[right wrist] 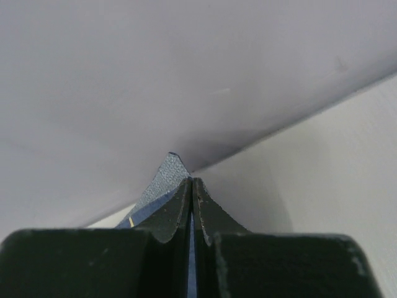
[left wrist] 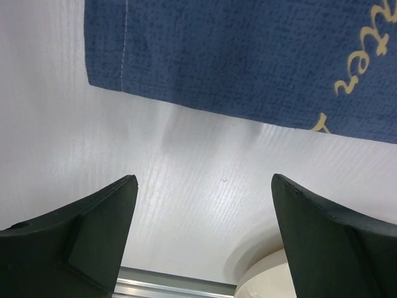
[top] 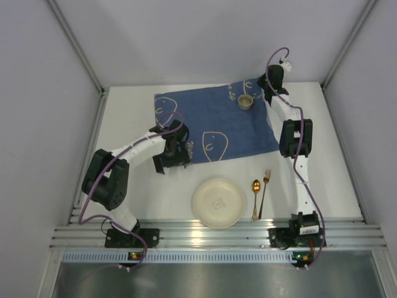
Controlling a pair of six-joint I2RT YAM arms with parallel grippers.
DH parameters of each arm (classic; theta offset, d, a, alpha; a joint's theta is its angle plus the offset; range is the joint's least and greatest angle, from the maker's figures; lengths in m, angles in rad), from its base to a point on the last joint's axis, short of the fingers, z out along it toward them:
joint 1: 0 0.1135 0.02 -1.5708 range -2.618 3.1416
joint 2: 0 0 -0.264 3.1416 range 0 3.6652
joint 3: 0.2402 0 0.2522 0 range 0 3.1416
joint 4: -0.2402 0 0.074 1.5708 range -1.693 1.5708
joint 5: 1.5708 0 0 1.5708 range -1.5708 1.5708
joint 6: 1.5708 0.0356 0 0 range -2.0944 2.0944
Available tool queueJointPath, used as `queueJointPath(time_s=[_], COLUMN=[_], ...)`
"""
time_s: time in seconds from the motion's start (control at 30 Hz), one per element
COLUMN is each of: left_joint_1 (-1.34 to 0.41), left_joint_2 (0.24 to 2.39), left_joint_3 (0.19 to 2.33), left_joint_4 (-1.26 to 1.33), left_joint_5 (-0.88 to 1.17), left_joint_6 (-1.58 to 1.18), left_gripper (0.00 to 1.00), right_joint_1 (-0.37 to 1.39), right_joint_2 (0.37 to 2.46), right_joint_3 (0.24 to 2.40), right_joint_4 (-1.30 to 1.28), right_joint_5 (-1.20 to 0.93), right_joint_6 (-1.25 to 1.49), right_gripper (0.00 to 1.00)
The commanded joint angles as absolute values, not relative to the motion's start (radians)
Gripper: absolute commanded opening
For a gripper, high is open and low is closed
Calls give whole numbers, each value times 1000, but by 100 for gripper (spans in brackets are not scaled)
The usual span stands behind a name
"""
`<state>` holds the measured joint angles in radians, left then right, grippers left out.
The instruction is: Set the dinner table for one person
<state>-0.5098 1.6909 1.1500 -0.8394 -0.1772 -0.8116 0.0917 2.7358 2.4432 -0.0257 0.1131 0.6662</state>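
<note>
My right gripper should open and my left gripper should pull the cloth's near corner point(left wrist: 97, 78) toward the front of the table, because the cloth's far corner point(right wrist: 170, 164) goes up the grey wall.
The white dinner table point(top: 133, 124) carries a blue cloth point(top: 211, 121) with fish outlines, spread across its far middle. A small tan cup point(top: 246, 102) stands on the cloth's far right part. A cream plate point(top: 218, 202) lies near the front edge, with a gold spoon point(top: 255, 195) and a gold fork point(top: 265, 189) to its right. My left gripper point(top: 177, 153) hovers open by the cloth's near left corner; in the left wrist view it point(left wrist: 205, 186) is empty over bare table. My right gripper point(right wrist: 191, 181) is shut on the cloth's far right corner point(right wrist: 166, 172).
Grey walls enclose the table on the left, back and right. An aluminium rail point(top: 217, 236) runs along the front edge. The plate's rim point(left wrist: 267, 282) shows just below the left fingers. The cloth's edge point(left wrist: 248, 62) lies above them.
</note>
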Motion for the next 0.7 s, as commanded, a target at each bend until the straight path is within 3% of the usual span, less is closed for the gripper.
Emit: queueJointPath(time_s=[0.0,0.03,0.07,0.2,0.43,0.67], left_joint_1=[-525,-528,-531,-538,-541,-540], left_joint_2=[1690,1700,1713,1750,1781,1825], left_joint_3=[1155,1163,1167,1200,1229,1265], left_joint_4=[-836,-835,-833,-838,-851,-906], left_joint_5=[-187,-189,-189,-189,-201,-297], left_joint_6=[-853,-859,-861,-865,-858,-891], left_gripper=[94,94,94,95,95,95], right_joint_1=[97,95,91,77,45,22], right_joint_2=[2646,2649,2654,2668,2695,2786], right_joint_3=[2496,2490,2484,2444,2442,2494], right_joint_4=[91,83,77,51,67,81], right_joint_5=[155,153,149,129,132,57], right_joint_6=[683,687,693,703,730,839], right_gripper=[0,0,11,86,84,68])
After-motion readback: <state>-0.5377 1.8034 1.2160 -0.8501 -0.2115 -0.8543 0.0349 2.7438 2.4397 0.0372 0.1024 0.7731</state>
